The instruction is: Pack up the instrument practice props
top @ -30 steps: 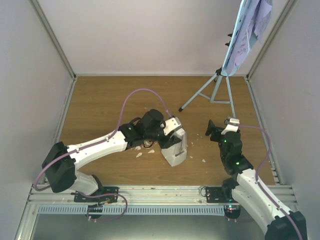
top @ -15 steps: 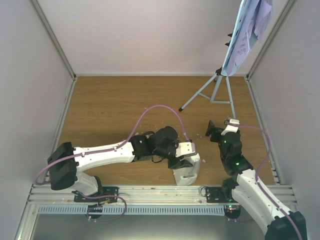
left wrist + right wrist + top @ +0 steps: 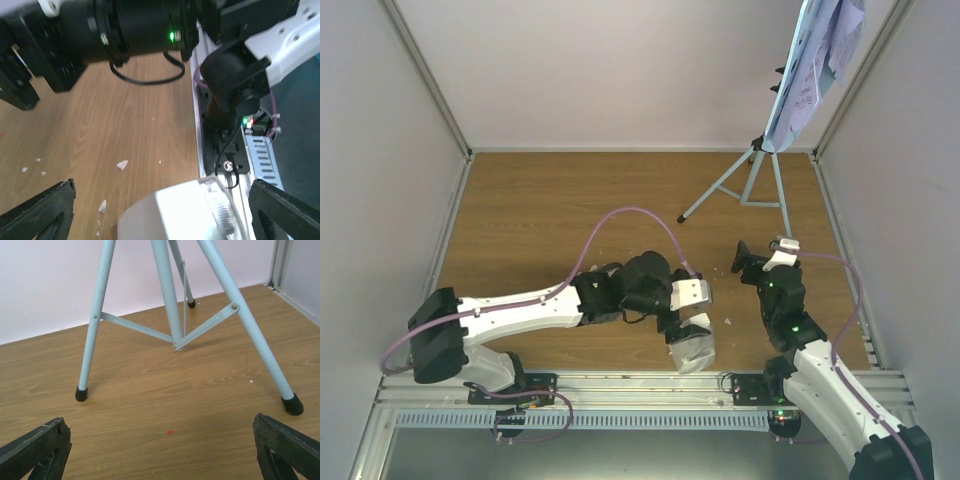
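Note:
The music stand's tray (image 3: 808, 80) is edge-on in the back corner, a long way from my left gripper, so my right gripper should grab the pole (image 3: 767, 147) and pull the stand inward.
The white metronome (image 3: 692, 347) with its clear cover sits on the wooden table near the front rail. My left gripper (image 3: 688, 318) hangs over it, open. In the left wrist view the metronome (image 3: 185, 212) lies between the two black fingers (image 3: 40, 215), with a gap on each side. The pale-blue music stand (image 3: 752, 178) stands at the back right, and its tray (image 3: 798, 90) carries the sheet music (image 3: 840, 30). My right gripper (image 3: 765, 255) is open and empty, pointing at the tripod legs (image 3: 167, 295) from a short way off.
White crumbs (image 3: 122, 164) lie on the wood left of the metronome, and one more crumb (image 3: 727, 322) lies to its right. The metal rail (image 3: 620, 385) runs along the near edge. The right arm's base (image 3: 235, 85) is on the rail, to the right of the metronome. Walls enclose the table.
My left arm carried the metronome from the table's middle to the near right, by the rail. Its jaws then spread, letting the metronome go. The right arm stayed still.

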Controlling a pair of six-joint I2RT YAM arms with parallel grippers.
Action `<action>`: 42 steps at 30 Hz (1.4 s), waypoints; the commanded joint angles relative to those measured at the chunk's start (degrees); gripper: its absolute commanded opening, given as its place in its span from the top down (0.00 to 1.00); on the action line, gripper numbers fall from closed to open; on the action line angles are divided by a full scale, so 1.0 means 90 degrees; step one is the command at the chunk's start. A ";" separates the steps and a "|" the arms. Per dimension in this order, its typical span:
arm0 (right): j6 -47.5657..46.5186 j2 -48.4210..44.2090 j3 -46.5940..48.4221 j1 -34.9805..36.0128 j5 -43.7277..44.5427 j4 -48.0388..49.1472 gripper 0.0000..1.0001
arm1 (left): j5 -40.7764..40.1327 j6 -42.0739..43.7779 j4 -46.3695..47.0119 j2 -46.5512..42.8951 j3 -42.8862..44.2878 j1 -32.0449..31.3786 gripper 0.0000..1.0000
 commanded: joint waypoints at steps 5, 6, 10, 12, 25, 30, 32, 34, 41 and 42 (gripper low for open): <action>-0.0237 -0.0193 0.0407 -0.0067 -0.0877 0.0075 0.00 | 0.0417 -0.0299 0.0347 -0.1156 0.0299 0.0674 0.01; -0.0311 -0.0203 0.0531 -0.0074 -0.0984 0.0037 0.00 | 0.0432 -0.0364 0.0265 -0.1266 0.0406 0.0849 0.01; -0.0683 0.0093 0.1243 -0.0230 -0.1628 -0.0028 0.00 | 0.0743 -0.0841 -0.0196 -0.1349 0.0980 0.2088 0.01; -0.0791 0.0492 0.1611 -0.0559 -0.2140 0.0028 0.00 | 0.0882 -0.1107 -0.0194 -0.1413 0.0977 0.2825 0.01; -0.0073 0.3589 0.3432 -0.3753 -0.6956 0.3160 0.09 | 0.0034 -0.1687 0.0290 -0.2401 -0.0083 0.6264 0.01; -0.0243 0.4763 0.4460 -0.3765 -0.7890 0.3876 0.12 | -0.0338 -0.1378 0.0048 -0.2363 -0.0175 0.6532 0.01; -0.0214 0.5253 0.4968 -0.3774 -0.8172 0.3979 0.16 | -0.0321 -0.1305 0.0047 -0.2397 -0.0170 0.6531 0.01; -0.0280 0.5663 0.5400 -0.3768 -0.8226 0.4027 0.17 | -0.0359 -0.1262 0.0052 -0.2439 -0.0185 0.6525 0.01; -0.0527 0.6512 0.6203 -0.3765 -0.8370 0.3905 0.23 | -0.0373 -0.1212 0.0023 -0.2456 -0.0212 0.6529 0.01; -0.0524 0.6621 0.6282 -0.3765 -0.8358 0.3910 0.24 | -0.0380 -0.1214 0.0018 -0.2448 -0.0211 0.6528 0.01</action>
